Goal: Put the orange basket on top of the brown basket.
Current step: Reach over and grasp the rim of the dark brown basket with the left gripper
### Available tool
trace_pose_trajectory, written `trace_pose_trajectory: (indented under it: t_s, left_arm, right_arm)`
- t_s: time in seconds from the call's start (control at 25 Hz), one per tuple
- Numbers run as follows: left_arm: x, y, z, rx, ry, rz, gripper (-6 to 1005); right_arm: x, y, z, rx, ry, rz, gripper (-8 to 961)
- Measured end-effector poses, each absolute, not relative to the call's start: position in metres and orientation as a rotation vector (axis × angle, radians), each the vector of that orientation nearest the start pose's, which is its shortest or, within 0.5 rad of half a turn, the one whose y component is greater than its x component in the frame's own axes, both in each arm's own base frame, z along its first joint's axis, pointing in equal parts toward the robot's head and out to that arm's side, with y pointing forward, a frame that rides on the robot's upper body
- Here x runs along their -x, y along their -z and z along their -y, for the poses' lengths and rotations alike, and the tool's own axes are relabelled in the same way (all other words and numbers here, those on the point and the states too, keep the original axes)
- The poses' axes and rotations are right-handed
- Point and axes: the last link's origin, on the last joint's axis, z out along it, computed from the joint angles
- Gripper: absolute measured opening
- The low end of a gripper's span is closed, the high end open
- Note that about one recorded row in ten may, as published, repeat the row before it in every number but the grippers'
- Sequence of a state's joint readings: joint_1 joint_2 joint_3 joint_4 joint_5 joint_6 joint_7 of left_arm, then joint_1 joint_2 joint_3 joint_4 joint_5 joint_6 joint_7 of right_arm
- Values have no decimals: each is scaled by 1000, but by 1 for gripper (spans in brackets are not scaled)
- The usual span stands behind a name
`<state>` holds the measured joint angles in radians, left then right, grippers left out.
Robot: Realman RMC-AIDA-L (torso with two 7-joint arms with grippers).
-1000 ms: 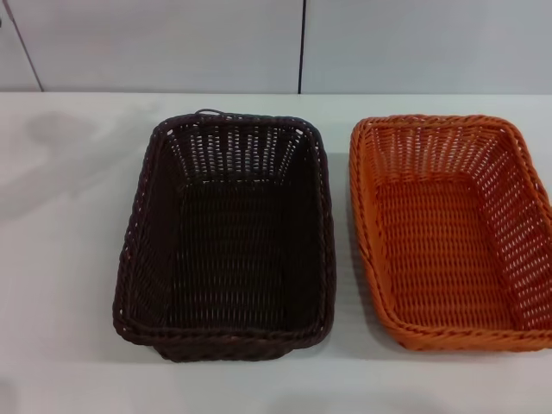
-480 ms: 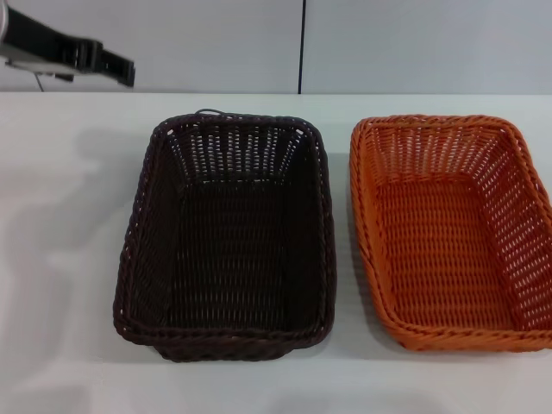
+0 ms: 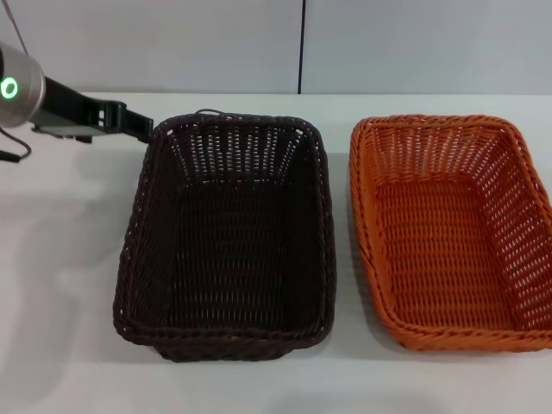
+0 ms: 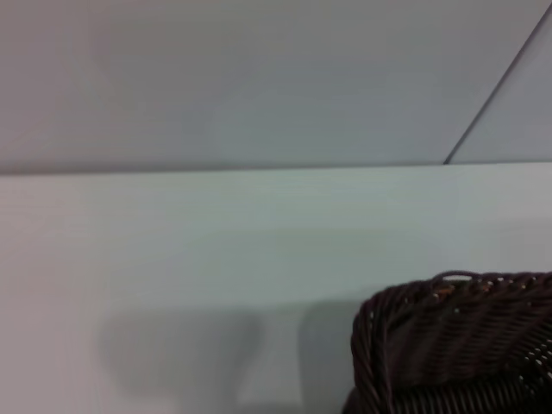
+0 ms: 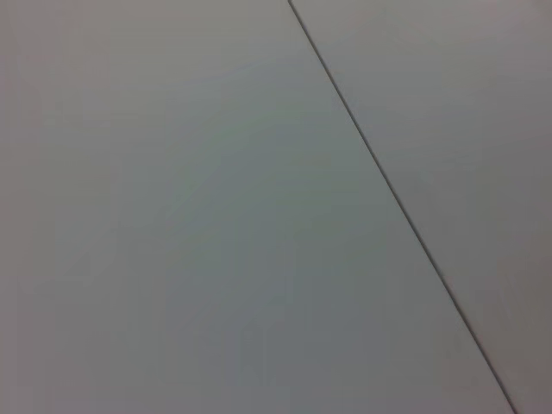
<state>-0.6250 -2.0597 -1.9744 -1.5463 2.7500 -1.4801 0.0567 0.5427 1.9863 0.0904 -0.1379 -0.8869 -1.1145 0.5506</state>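
The brown basket's free outer rim [image 3: 145, 175] has my left gripper pointing across it, so I should continue toward that rim's middle [image 3: 133, 222] until my fingers straddle it, then close.
The brown basket [image 3: 226, 241] sits on the white table, left of centre in the head view. The orange basket [image 3: 448, 233] sits beside it on the right, a narrow gap apart, both upright and empty. My left gripper [image 3: 141, 128] reaches in from the far left and hovers just outside the brown basket's far left corner. The left wrist view shows that corner of the brown basket [image 4: 457, 345] close by. The right gripper is out of view; its wrist view shows only a plain wall.
The white table [image 3: 60, 259] extends to the left of and in front of the baskets. A grey panelled wall [image 3: 172, 43] with a vertical seam stands behind the table's far edge.
My left arm has come into view from the upper left and moved down and right, to the brown basket's far left corner. The baskets have not moved.
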Motion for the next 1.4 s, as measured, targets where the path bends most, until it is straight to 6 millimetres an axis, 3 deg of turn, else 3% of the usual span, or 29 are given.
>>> trace_pose_trajectory:
  t_s: [0.72, 1.4]
  left_arm:
    - [197, -61, -387, 1962, -59, 1471, 834]
    - [213, -31, -387, 1991, -116, 1514, 829]
  right_arm:
    - [-401, -149, -349, 865, -894, -730, 666]
    - [-400, -147, -353, 872, -891, -744, 666]
